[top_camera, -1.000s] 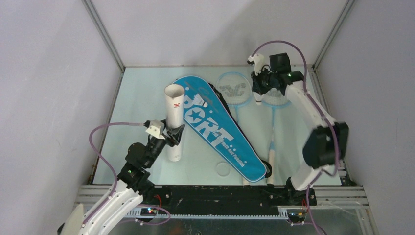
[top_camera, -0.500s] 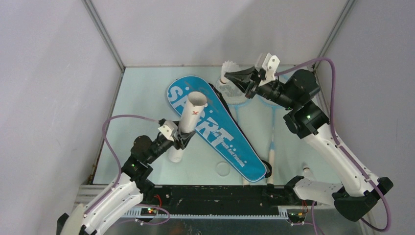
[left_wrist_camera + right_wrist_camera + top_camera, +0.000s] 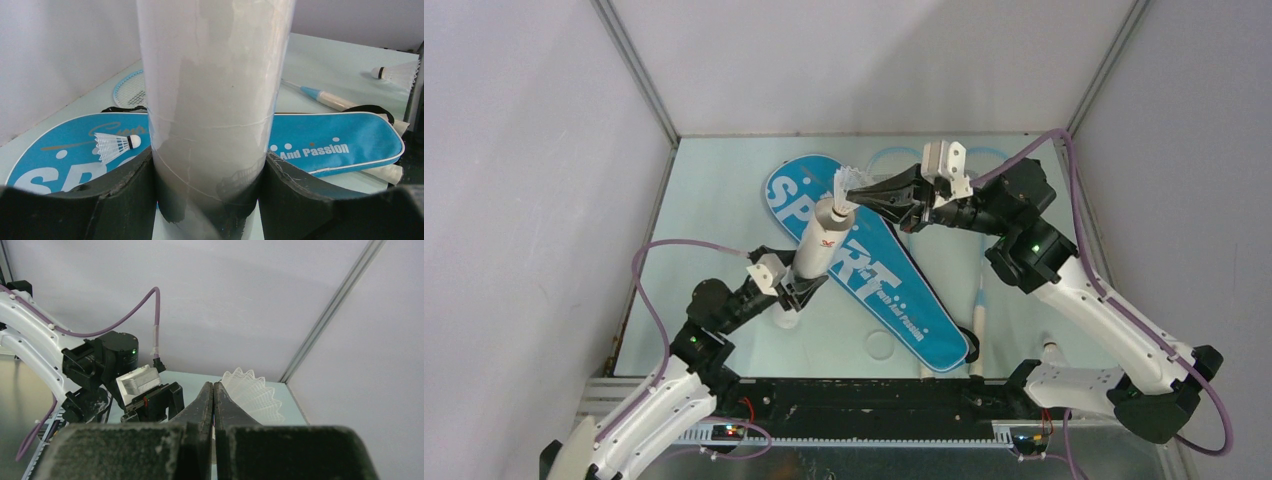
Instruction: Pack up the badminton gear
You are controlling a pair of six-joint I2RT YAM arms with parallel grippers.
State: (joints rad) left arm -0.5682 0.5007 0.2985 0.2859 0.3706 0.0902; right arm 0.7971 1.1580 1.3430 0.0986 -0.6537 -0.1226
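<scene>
The shuttlecock's cork [image 3: 842,211] is pointing into the tube's opening [image 3: 828,209]. My right gripper goes on pushing the shuttlecock in until its feathers get to the tube's rim, and then lets go.
My left gripper [image 3: 799,290] [image 3: 210,200] is shut on the lower part of the long white tube [image 3: 817,245] [image 3: 215,100]. The tube is lifted and tilted, its open mouth pointing up and to the right. My right gripper [image 3: 861,194] [image 3: 213,387] is shut on a white shuttlecock [image 3: 848,184] [image 3: 252,395], which it holds at the tube's mouth. The blue "SPORT" bag [image 3: 879,285] [image 3: 330,140] lies flat under both. Two rackets are partly hidden behind it; a head [image 3: 129,90] and a handle [image 3: 980,312] [image 3: 325,97] show. Another shuttlecock [image 3: 1050,347] [image 3: 397,75] lies at the near right.
A clear round lid [image 3: 881,345] lies on the table [image 3: 714,200] in front of the bag. Grey walls close in on the left, back and right. My right arm's wrist [image 3: 1034,250] hangs over the racket heads.
My right gripper has swung left with the shuttlecock, from over the rackets to the tube's mouth. My left gripper has tilted the tube further to the right.
</scene>
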